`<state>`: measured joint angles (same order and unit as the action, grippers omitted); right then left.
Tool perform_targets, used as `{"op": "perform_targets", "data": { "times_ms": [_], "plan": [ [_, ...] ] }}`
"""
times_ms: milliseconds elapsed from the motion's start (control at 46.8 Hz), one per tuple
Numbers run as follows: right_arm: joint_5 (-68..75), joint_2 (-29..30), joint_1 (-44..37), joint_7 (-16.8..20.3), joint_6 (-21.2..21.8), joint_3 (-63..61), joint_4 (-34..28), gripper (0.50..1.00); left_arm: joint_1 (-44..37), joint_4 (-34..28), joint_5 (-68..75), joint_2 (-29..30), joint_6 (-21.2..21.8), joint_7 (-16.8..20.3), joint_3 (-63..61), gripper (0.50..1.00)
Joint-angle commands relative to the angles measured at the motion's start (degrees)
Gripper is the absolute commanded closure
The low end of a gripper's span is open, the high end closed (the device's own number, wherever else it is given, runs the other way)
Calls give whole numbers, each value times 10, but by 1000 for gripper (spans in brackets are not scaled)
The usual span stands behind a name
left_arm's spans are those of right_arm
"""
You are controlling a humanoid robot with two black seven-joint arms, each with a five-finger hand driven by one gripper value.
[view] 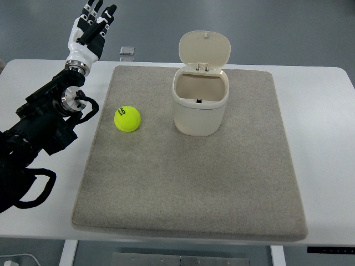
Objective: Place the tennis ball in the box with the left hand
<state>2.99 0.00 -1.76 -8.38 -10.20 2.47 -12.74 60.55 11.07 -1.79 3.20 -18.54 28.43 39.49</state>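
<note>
My left gripper is pointing past the mat's far corner, so next I pull it back, turn its fingers around and lower them over the tennis ball.
A yellow-green tennis ball lies on the left part of the grey mat. To its right stands a cream box with its hinged lid flipped up and back, the inside bare. My left hand is raised beyond the mat's far left corner, well above and left of the ball, fingers spread and holding nothing. Its black arm comes in from the left edge.
The mat covers most of a white table. A small silvery object lies on the floor past the table's far edge, near my left hand.
</note>
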Motion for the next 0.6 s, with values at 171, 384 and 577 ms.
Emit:
{"op": "perform_targets", "data": {
  "times_ms": [171, 384, 577],
  "plan": [
    [0, 0, 0, 0, 0, 1, 0, 562, 8, 29, 3, 30, -3, -4, -2, 510],
    [0, 0, 0, 0, 0, 0, 0, 562, 5, 67, 7, 70, -3, -4, -5, 510],
    [0, 0, 0, 0, 0, 0, 0, 562, 11, 68, 7, 84, -6, -7, -57, 510]
  ]
}}
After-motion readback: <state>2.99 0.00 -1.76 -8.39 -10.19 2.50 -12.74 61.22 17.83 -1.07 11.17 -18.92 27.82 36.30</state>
